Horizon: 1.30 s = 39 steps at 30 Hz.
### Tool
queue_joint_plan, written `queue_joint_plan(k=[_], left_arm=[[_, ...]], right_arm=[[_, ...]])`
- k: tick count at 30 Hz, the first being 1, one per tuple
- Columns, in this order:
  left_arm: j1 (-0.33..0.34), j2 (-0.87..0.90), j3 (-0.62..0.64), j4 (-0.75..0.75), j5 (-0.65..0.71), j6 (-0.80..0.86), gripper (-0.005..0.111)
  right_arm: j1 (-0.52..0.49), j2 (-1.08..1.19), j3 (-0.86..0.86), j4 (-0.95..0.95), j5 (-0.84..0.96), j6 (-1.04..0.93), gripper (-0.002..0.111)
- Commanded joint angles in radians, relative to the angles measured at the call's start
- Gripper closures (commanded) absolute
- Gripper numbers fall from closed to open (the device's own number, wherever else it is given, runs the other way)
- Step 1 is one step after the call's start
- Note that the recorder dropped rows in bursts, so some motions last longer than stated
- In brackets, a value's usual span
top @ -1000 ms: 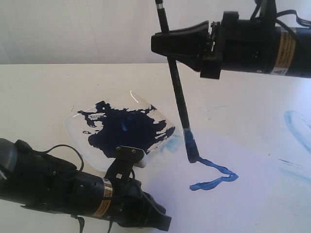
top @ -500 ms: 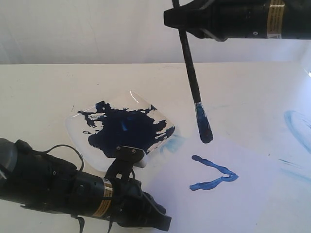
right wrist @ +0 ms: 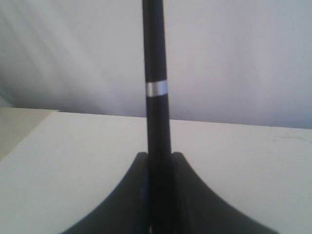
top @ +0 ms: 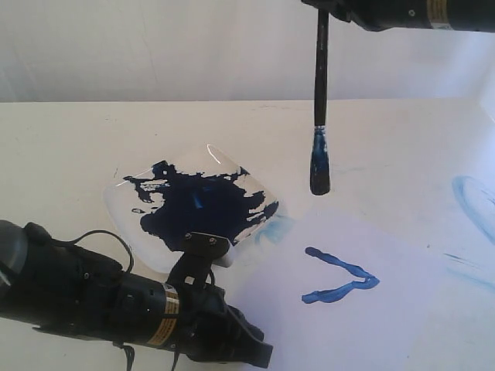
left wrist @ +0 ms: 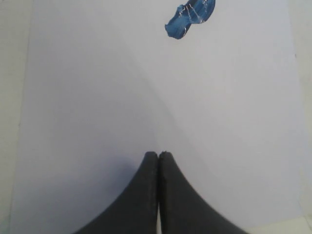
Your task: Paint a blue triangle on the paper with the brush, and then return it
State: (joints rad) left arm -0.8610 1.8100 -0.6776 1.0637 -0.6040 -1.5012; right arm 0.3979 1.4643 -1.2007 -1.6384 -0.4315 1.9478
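Note:
My right gripper should tilt the brush and move its tip toward the far stroke's end point(top: 311, 252), since the brush's tip point(top: 319, 168) hangs high behind the V's open side.
The brush point(top: 319, 116) hangs almost upright in the air, its blue-stained tip point(top: 319, 171) well above the table, behind the paper point(top: 387, 325). My right gripper point(top: 323, 6), at the top edge of the exterior view, is shut on the black handle; in the right wrist view the gripper point(right wrist: 159, 155) clamps the brush point(right wrist: 157, 89) below its pale ring. On the paper lie two glossy blue strokes point(top: 340, 277) meeting in a sideways V, one end of the paint point(left wrist: 190, 17) also showing in the left wrist view. My left gripper point(top: 259, 355) point(left wrist: 158, 153) is shut and empty, low over the paper point(left wrist: 97, 97).
A clear plastic dish point(top: 116, 205) holding a dark navy paint puddle point(top: 193, 205) sits left of the paper, just behind my left arm. A faint pale-blue smear point(top: 472, 197) marks the table at the far right.
My right gripper rose and shifted right, lifting the brush tip off the end of the upper stroke. The brush swung from slanted to nearly upright. The left arm stayed still.

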Motion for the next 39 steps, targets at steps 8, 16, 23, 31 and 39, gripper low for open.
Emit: queue_joint_plan(k=[8, 16, 23, 31, 39], left_arm=[[0.0, 0.005, 0.018, 0.023, 0.076, 0.006, 0.107], [0.0, 0.005, 0.018, 0.023, 0.076, 0.006, 0.107], [0.0, 0.005, 0.018, 0.023, 0.076, 0.006, 0.107], [0.0, 0.005, 0.018, 0.023, 0.076, 0.006, 0.107], [0.0, 0.005, 0.018, 0.023, 0.076, 0.006, 0.107]], right_arm=[[0.003, -0.005, -0.028, -0.106, -0.022, 0.106, 0.108], [0.014, -0.005, -0.051, -0.106, 0.0, 0.156, 0.108], [0.025, -0.005, -0.066, -0.106, -0.027, 0.117, 0.108], [0.025, -0.001, 0.005, 0.312, -0.297, -0.471, 0.108], [0.021, 0.004, -0.006, 0.049, -0.251, -0.224, 0.108]])
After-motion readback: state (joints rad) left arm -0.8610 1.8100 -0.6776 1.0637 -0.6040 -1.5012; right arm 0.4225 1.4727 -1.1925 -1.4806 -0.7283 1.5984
